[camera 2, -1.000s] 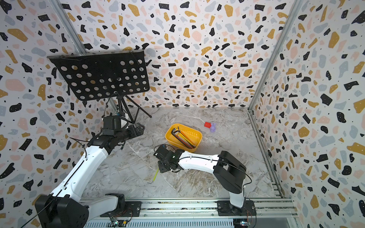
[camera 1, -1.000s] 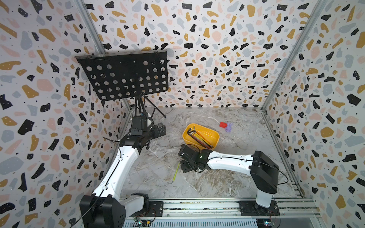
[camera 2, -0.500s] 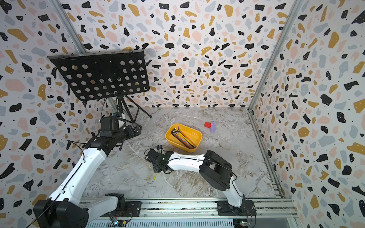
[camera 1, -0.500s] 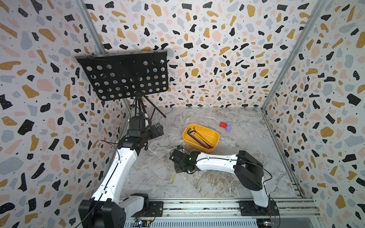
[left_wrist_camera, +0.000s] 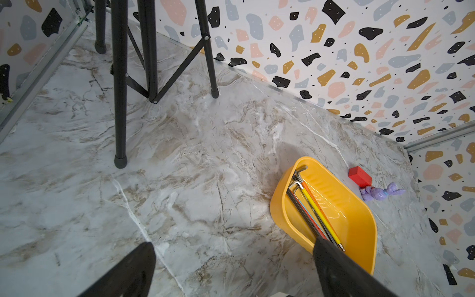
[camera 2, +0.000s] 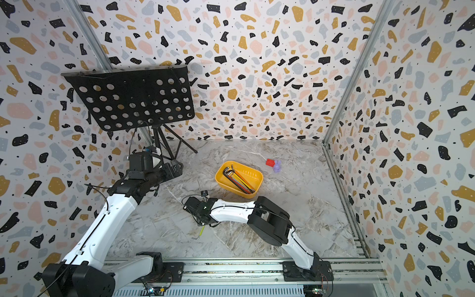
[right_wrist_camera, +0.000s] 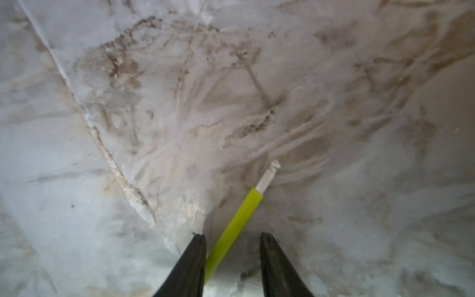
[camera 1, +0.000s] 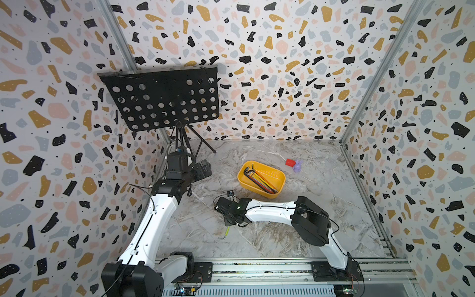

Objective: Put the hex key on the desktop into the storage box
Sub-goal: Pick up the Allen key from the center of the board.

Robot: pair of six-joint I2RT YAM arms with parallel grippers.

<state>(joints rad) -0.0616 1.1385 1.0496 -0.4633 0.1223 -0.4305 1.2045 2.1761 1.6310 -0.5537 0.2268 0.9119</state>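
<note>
The hex key's sleeve (right_wrist_camera: 228, 238) is slanted against one finger. My right gripper should drag the hex key toward the storage box's front, then turn and grip it.
A hex key (camera 1: 226, 233) (camera 2: 200, 231) with a yellow-green sleeve lies flat on the marble desktop (camera 1: 321, 205), near the front middle. My right gripper (camera 1: 229, 223) hangs low over its far end. In the right wrist view the open right gripper (right_wrist_camera: 231, 235) straddles the hex key (right_wrist_camera: 239, 218), one fingertip (right_wrist_camera: 198, 246) almost against the sleeve. The yellow storage box (camera 1: 240, 177) (camera 2: 218, 180) (left_wrist_camera: 280, 203) stands behind, holding several hex keys (camera 1: 259, 180). My left gripper (camera 1: 205, 167) (left_wrist_camera: 232, 244) is open and empty, raised at the left.
A black music stand (camera 1: 164, 100) rises at the back left, its tripod legs (left_wrist_camera: 120, 102) on the desktop near my left gripper. A small red block (camera 1: 290, 162) and a purple toy (camera 1: 298, 165) lie behind the box to the right. Patterned walls enclose three sides.
My right gripper has slid left across the desktop and now sits over the yellow-green hex key, its jaws unchanged. The left arm has barely moved.
</note>
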